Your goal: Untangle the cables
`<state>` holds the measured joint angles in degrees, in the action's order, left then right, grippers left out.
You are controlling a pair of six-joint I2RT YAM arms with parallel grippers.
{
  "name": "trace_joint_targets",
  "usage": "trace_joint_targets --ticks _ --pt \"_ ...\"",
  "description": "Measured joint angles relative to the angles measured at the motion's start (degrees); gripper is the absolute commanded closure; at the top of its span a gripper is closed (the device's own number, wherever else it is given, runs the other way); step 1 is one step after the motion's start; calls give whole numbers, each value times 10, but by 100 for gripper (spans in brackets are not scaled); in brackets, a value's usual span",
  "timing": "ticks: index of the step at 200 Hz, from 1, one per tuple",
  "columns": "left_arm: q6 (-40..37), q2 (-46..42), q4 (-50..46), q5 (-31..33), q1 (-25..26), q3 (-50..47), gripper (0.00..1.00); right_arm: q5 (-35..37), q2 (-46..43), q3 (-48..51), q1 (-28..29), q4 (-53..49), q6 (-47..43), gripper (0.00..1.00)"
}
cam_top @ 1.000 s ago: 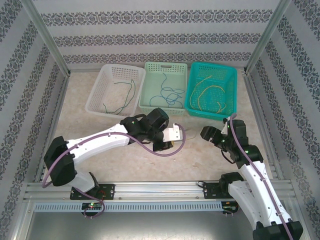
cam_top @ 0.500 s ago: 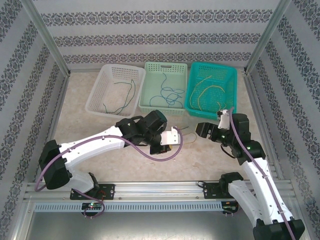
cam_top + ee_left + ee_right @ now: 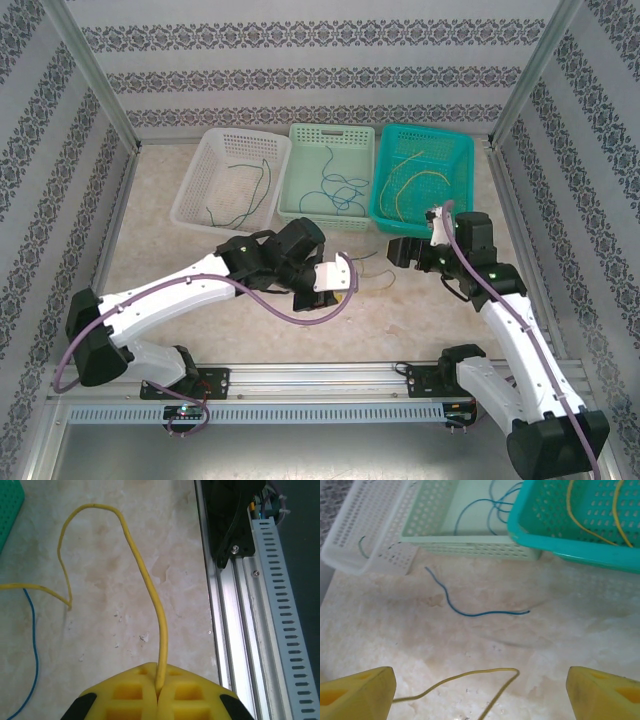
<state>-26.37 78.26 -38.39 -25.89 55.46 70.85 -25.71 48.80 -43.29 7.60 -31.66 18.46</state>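
My left gripper is holding the yellow cable (image 3: 162, 640), and the teal basket (image 3: 424, 180) stands beyond my right gripper, so I should lift the cable and pass it to my right gripper.
My left gripper (image 3: 159, 687) is shut on one end of a yellow cable (image 3: 146, 580). That cable rises from the jaws, arches over and trails off to the left across the table. A blue cable (image 3: 33, 640) lies loose beside it. My right gripper (image 3: 481, 692) hangs open above the table, its yellow fingers (image 3: 362, 692) far apart. A bend of the yellow cable (image 3: 470, 673) lies between them, untouched. The blue cable (image 3: 470, 613) lies farther off, near the baskets. From above, the left gripper (image 3: 343, 290) and the right gripper (image 3: 398, 250) face each other at mid-table.
Three baskets stand in a row at the back: white (image 3: 190, 200) with green cables, pale green (image 3: 300, 215) with blue ones, teal (image 3: 388, 218) with yellow ones. An aluminium rail (image 3: 235, 630) runs along the near table edge. Patterned walls enclose the sides.
The right gripper has swung left and toward the baskets, over the loose cables, and opened a little wider. The left arm has drawn slightly left, still gripping the yellow cable.
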Motion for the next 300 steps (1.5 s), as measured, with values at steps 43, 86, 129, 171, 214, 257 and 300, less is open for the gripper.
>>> trace_joint_targets --ticks 43,86,129,171,214,257,300 --pt "57 -34 57 16 0 -16 100 66 -6 1 -4 16 87 13" --pt "145 -36 134 28 -13 -27 99 106 -62 28 -4 40 158 15" --pt "264 -45 241 37 -63 -47 98 120 -116 75 -4 55 205 17" --pt "373 -49 358 34 -94 -81 95 113 -150 146 -4 110 280 17" --pt "438 -31 453 4 -94 -95 94 65 -103 191 0 221 386 15" --pt "447 -26 486 -29 -94 -95 95 30 -63 195 13 358 494 14" --pt "449 -20 517 -63 -94 -96 95 21 -1 194 40 449 550 14"
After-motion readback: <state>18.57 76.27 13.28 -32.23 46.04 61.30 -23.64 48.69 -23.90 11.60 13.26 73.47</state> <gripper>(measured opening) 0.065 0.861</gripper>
